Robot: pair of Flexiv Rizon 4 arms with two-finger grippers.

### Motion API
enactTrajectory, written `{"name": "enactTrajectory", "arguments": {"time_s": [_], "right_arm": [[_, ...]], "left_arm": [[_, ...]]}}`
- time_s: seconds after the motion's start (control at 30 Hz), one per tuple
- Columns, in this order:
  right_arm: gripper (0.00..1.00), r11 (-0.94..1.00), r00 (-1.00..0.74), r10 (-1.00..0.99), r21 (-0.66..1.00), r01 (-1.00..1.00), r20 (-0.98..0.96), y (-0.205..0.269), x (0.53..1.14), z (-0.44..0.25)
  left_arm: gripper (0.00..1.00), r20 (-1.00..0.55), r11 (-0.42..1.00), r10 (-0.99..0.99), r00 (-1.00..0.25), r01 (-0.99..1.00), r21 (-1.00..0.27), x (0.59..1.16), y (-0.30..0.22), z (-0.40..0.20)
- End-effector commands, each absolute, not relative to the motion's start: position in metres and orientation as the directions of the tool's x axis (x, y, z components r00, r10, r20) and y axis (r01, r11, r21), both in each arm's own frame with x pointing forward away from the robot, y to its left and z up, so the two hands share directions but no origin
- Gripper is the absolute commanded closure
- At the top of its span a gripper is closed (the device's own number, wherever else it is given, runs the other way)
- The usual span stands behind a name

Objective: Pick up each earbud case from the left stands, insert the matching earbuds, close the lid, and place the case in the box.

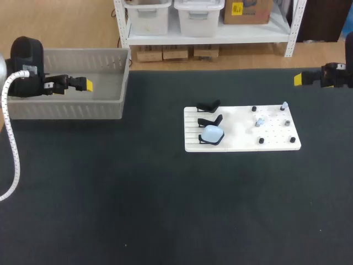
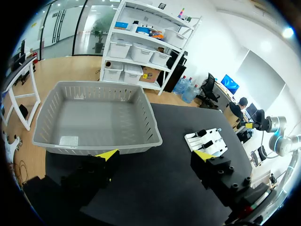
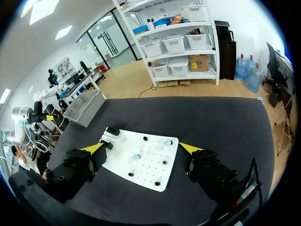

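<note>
I expect the closed earbud case (image 1: 212, 133) to swing open and show empty sockets when I lift its lid, because the pale earbuds (image 1: 260, 122) stand out among the pegs.
A light-blue earbud case (image 1: 212, 133) sits on the nearest of three black stands (image 1: 209, 120) at the left end of a white board (image 1: 242, 142). Two pale earbuds (image 1: 260, 121) rest among black pegs on the board's right half. The grey box (image 1: 71, 102) stands at the table's far left. My left gripper (image 1: 84, 85) hangs open and empty over the box. In its wrist view the left gripper (image 2: 155, 155) has the box (image 2: 94, 117) ahead. My right gripper (image 1: 300, 79) is open and empty, off to the board's far right. In its own view the right gripper (image 3: 142, 148) looks down on the board (image 3: 148, 172).
Dark table cloth surrounds the board on all sides. The box's slotted walls (image 2: 150, 123) rise between my left gripper and the board (image 2: 210, 141). In the right wrist view the box (image 3: 87, 106) lies far beyond the board.
</note>
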State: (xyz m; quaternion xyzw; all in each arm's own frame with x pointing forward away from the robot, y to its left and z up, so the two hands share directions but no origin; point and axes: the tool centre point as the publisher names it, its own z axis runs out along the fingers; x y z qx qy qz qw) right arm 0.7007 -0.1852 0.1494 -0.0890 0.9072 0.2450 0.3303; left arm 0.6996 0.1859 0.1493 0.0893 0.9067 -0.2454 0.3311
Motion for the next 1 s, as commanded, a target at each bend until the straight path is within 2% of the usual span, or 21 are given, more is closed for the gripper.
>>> {"name": "enactTrajectory", "arguments": {"time_s": [0.03,0.33,0.63,0.83,1.0], "right_arm": [[0.0,0.864,-0.766,0.0,0.386,-0.324,-0.643,-0.185,0.701,0.15],[0.0,0.864,-0.766,0.0,0.386,-0.324,-0.643,-0.185,0.701,0.15],[0.0,0.864,-0.766,0.0,0.386,-0.324,-0.643,-0.185,0.701,0.15],[0.0,0.864,-0.766,0.0,0.386,-0.324,-0.643,-0.185,0.701,0.15],[0.0,0.864,-0.766,0.0,0.386,-0.324,-0.643,-0.185,0.701,0.15]], "left_arm": [[0.0,-0.64,0.868,0.001,-0.768,0.319,-0.382,0.7,0.185,0.15],[0.0,-0.643,0.867,0.006,-0.766,0.325,-0.378,0.7,0.183,0.151],[0.0,-0.704,0.807,0.109,-0.701,0.476,-0.349,0.697,0.169,0.155],[0.0,-0.78,0.677,0.282,-0.559,0.692,-0.252,0.695,0.149,0.163],[0.0,-0.814,0.505,0.405,-0.416,0.844,-0.18,0.694,0.13,0.165]]}}
